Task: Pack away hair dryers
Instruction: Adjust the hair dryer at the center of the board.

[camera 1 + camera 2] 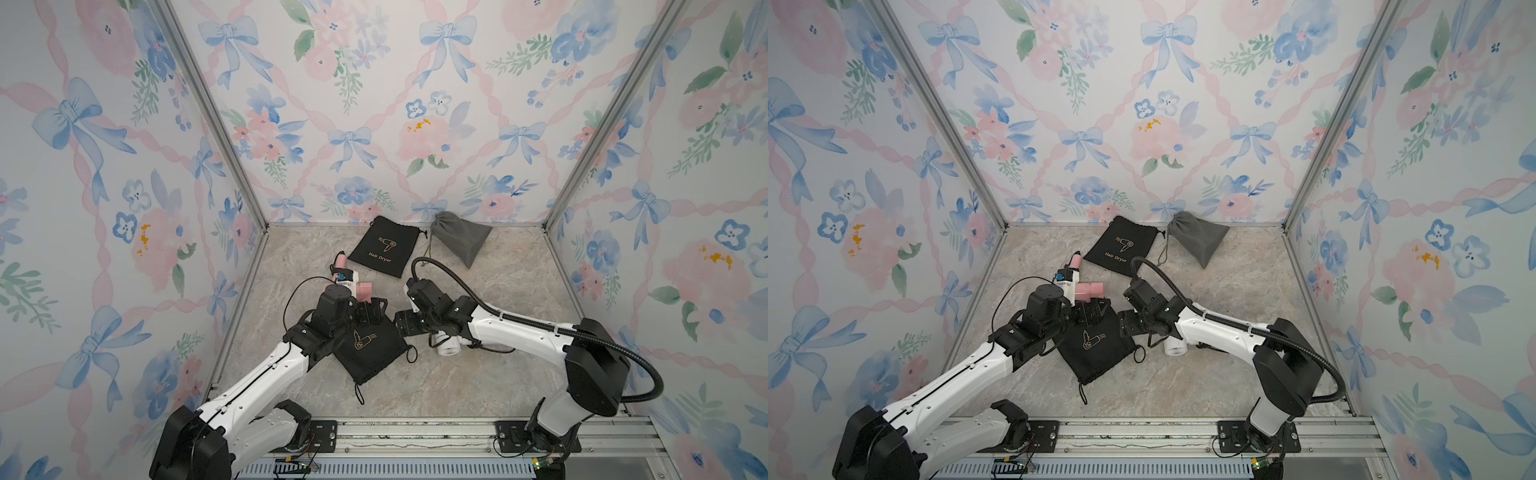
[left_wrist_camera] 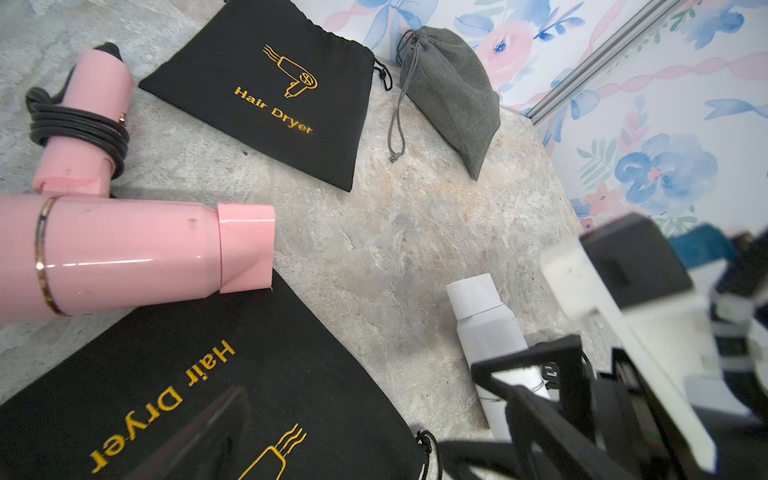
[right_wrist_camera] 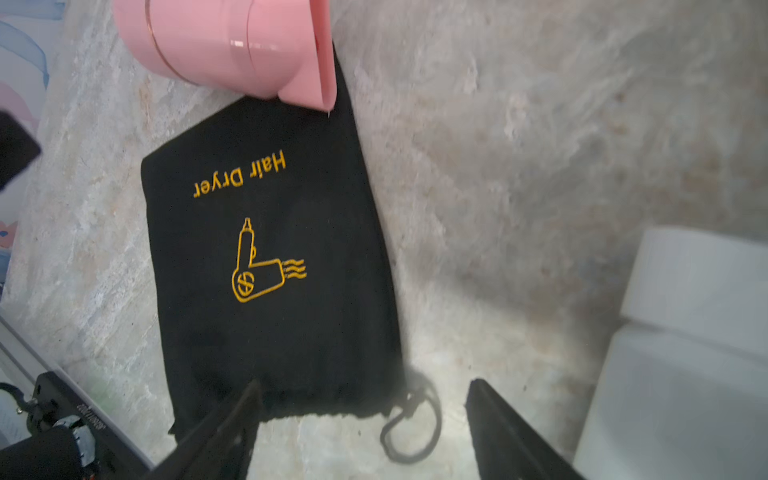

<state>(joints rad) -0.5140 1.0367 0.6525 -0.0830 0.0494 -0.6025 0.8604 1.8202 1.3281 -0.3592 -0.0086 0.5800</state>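
The white hair dryer's handle (image 1: 472,345) points away from my left gripper. My right gripper should turn the handle toward the front bar (image 1: 432,426) before my left gripper takes it.
A pink hair dryer (image 1: 365,291) (image 1: 1090,291) (image 2: 124,257) (image 3: 232,45) lies left of centre, its black cord wound round the handle. Its nozzle touches a flat black pouch (image 1: 370,347) (image 1: 1094,347) (image 3: 270,257) with gold print. My left gripper (image 1: 371,312) (image 2: 374,436) hovers open over that pouch's far end. My right gripper (image 1: 405,327) (image 3: 365,415) is open, and its fingers straddle the pouch's mouth edge and drawstring loop (image 3: 411,419). A white hair dryer (image 1: 448,345) (image 1: 1173,347) (image 2: 486,324) (image 3: 685,353) lies under the right wrist, partly hidden.
A second flat black pouch (image 1: 384,247) (image 2: 270,91) and a bulging grey drawstring pouch (image 1: 459,237) (image 2: 453,91) lie by the back wall. Flowered walls with metal posts enclose the stone-look table (image 1: 498,374) on three sides. An aluminium rail (image 1: 415,436) runs along the front.
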